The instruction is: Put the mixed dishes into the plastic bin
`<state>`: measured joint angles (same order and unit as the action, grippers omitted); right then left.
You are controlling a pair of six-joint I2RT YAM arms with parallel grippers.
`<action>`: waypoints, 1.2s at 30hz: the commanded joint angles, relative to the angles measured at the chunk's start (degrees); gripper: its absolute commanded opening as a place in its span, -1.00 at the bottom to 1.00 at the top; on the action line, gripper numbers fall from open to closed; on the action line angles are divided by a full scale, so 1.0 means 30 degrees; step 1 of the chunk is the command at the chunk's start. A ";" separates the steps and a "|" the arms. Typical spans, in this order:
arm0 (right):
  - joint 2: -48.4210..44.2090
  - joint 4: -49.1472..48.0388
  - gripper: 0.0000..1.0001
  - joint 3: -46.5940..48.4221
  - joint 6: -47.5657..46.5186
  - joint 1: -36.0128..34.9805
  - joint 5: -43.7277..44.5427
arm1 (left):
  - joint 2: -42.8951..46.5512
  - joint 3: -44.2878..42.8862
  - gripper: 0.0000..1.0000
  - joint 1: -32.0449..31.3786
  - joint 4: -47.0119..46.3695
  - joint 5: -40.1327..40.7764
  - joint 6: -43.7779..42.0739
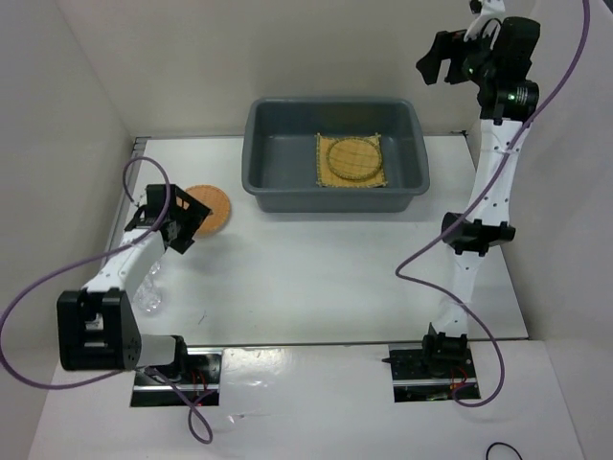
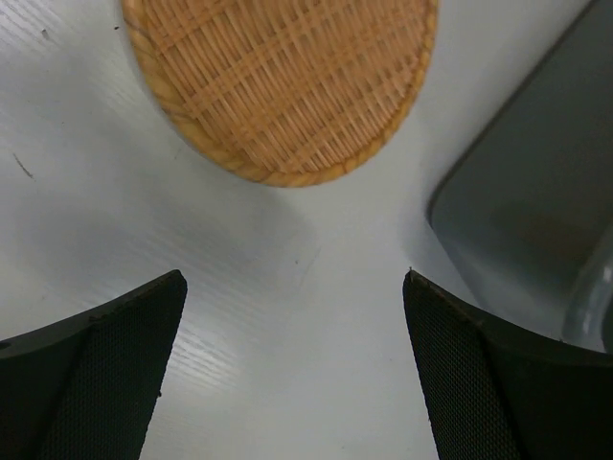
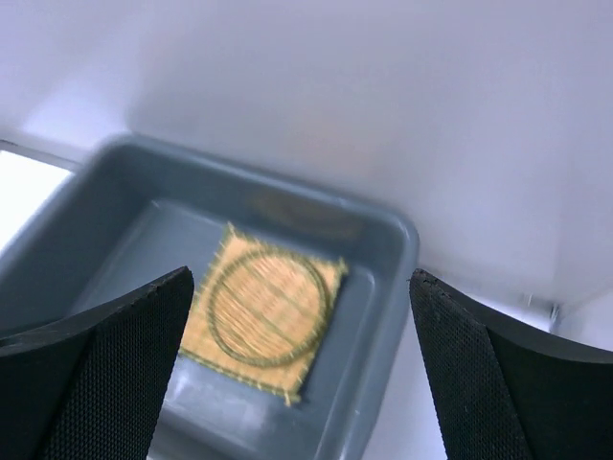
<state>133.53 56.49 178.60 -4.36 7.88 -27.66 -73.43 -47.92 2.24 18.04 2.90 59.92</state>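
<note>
The plate's near rim [image 2: 278, 178] lies crossways in front of the left gripper's fingers, so the robot should move back toward the wall and turn to straddle the plate's wall-side rim [image 2: 149, 72].
The dark grey plastic bin [image 1: 273, 182] [image 3: 383, 316] stands at the back middle of the table. Inside it lies the square tan woven mat [image 1: 326, 177] [image 3: 321, 278] with a round woven disc [image 1: 351, 156] [image 3: 257, 305] flat on top. An orange-brown round plate [image 1: 211, 208] [image 2: 287, 77] lies on the table left of the bin. My left gripper [image 1: 192, 222] [image 2: 295, 278] is open just short of the plate, with only table between its fingers. A clear plastic bottle lies beside the left arm. My right gripper [image 1: 448, 59] [image 3: 302, 278] hangs open and empty high above the bin's right end.
The bin's near left corner [image 2: 517, 192] shows at the right of the left wrist view. White walls close in the table on the left, back and right. Purple cables loop off both arms.
</note>
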 commanded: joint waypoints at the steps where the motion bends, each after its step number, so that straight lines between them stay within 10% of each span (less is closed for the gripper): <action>1: -0.1530 0.0213 0.95 0.0377 -0.1037 -0.1074 0.0956 | -0.2031 -0.2413 1.00 0.0452 -0.1243 0.0175 -0.0108; 12: -0.3467 0.2467 0.95 0.0377 -0.1476 -0.1455 0.3123 | -0.5319 -0.2569 1.00 0.1978 -0.2413 -0.1056 0.1182; 22: -0.3643 0.3494 0.95 0.0377 -0.1476 -0.1455 0.3126 | -1.1346 -1.5895 1.00 0.3443 0.8277 -0.2327 -1.3697; 36: -0.3174 0.4227 0.95 -0.0033 -0.1652 -0.1455 0.2394 | -1.4544 -1.4990 1.00 0.7661 0.8075 -1.1509 -1.8977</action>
<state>124.33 68.16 178.80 -8.88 3.40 -19.44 -116.18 -90.72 26.55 42.87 -21.85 7.62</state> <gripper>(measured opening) 0.975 1.001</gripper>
